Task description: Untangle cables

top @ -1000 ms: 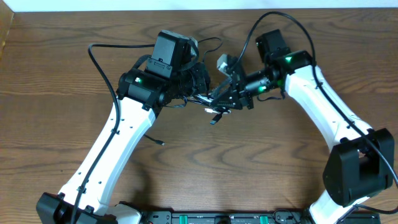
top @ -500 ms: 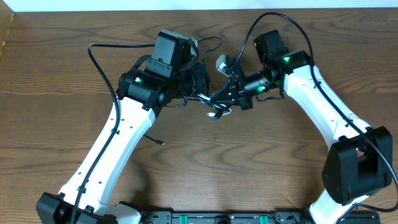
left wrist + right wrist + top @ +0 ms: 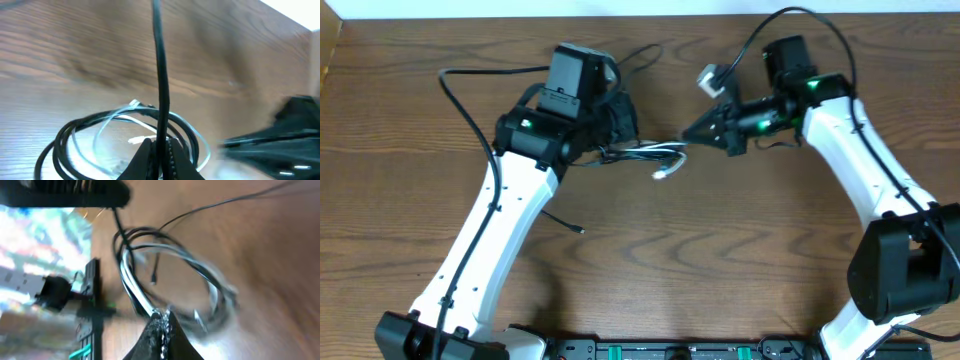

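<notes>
The black and white loops (image 3: 655, 152) stretch as one tangle across both grippers, so my right gripper should open and take the tangle nearer my left gripper (image 3: 612, 155).
The black cable (image 3: 565, 222) and white cable (image 3: 660, 150) are stretched in a tangled bundle between my two grippers at the table's middle back. A white plug end (image 3: 663, 173) hangs below the bundle. My left gripper (image 3: 624, 134) is shut on the black cable (image 3: 161, 75), with loops of black and white cable (image 3: 107, 122) beneath its jaws (image 3: 160, 150). My right gripper (image 3: 686, 137) is shut on strands at the bundle's right end, the white cable (image 3: 131, 282) running into its jaws (image 3: 161, 316). Black loops (image 3: 165, 232) spread beyond.
The wooden table (image 3: 720, 260) spreads around the bundle. Thicker black arm wires (image 3: 470, 100) loop behind the left arm and over the right arm (image 3: 790, 20). A black rail (image 3: 660, 350) lies along the front edge.
Both grippers have moved apart, the left to the left and the right to the right and back. The cable bundle between them has stretched out and the white plug end now hangs free.
</notes>
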Controlling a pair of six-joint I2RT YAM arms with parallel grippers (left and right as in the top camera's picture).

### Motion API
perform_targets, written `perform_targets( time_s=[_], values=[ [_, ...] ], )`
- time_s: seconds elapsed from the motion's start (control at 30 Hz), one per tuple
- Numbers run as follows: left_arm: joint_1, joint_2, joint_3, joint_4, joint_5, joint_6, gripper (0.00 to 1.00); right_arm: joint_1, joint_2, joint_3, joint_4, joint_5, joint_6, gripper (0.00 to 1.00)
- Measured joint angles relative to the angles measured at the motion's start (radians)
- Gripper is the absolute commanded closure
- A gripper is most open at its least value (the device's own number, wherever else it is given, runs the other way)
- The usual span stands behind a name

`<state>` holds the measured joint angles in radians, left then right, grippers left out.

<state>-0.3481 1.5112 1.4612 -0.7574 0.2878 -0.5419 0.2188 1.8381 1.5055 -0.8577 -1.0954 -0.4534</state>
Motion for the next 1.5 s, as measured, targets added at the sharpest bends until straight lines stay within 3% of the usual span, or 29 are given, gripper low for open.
perform_targets(
  time_s=[0.17, 0.4, 0.57, 0.6, 0.63, 0.77, 1.13, 1.5],
  values=[
    [0.047, 0.0, 0.0, -0.031, -0.075, 0.002, 0.93, -0.082, -0.024, 0.063, 0.026, 0.062, 0.134, 0.99],
    [0.084, 0.0, 0.0, -0.052, -0.096, 0.047, 0.93, -0.173, -0.187, 0.11, 0.033, 0.193, 0.277, 0.99],
    [0.085, 0.0, -0.002, 0.015, -0.002, 0.161, 0.93, -0.147, -0.231, 0.124, -0.008, 0.215, 0.29, 0.71],
    [0.085, 0.0, -0.002, 0.035, 0.037, 0.201, 0.93, -0.134, -0.225, 0.124, -0.021, 0.218, 0.281, 0.57],
    [0.085, 0.0, -0.002, 0.053, 0.077, 0.238, 0.93, -0.116, -0.217, 0.124, -0.032, 0.222, 0.266, 0.5],
    [0.085, 0.0, -0.003, 0.108, 0.236, 0.363, 0.93, -0.05, -0.207, 0.122, -0.075, 0.233, 0.169, 0.41],
    [0.164, 0.0, -0.003, 0.156, 0.615, 0.45, 0.93, 0.072, -0.166, 0.122, -0.122, 0.236, -0.084, 0.39],
    [0.169, 0.0, -0.003, 0.156, 0.699, 0.434, 0.93, 0.153, -0.083, 0.122, -0.107, 0.236, -0.153, 0.45]
  ],
)
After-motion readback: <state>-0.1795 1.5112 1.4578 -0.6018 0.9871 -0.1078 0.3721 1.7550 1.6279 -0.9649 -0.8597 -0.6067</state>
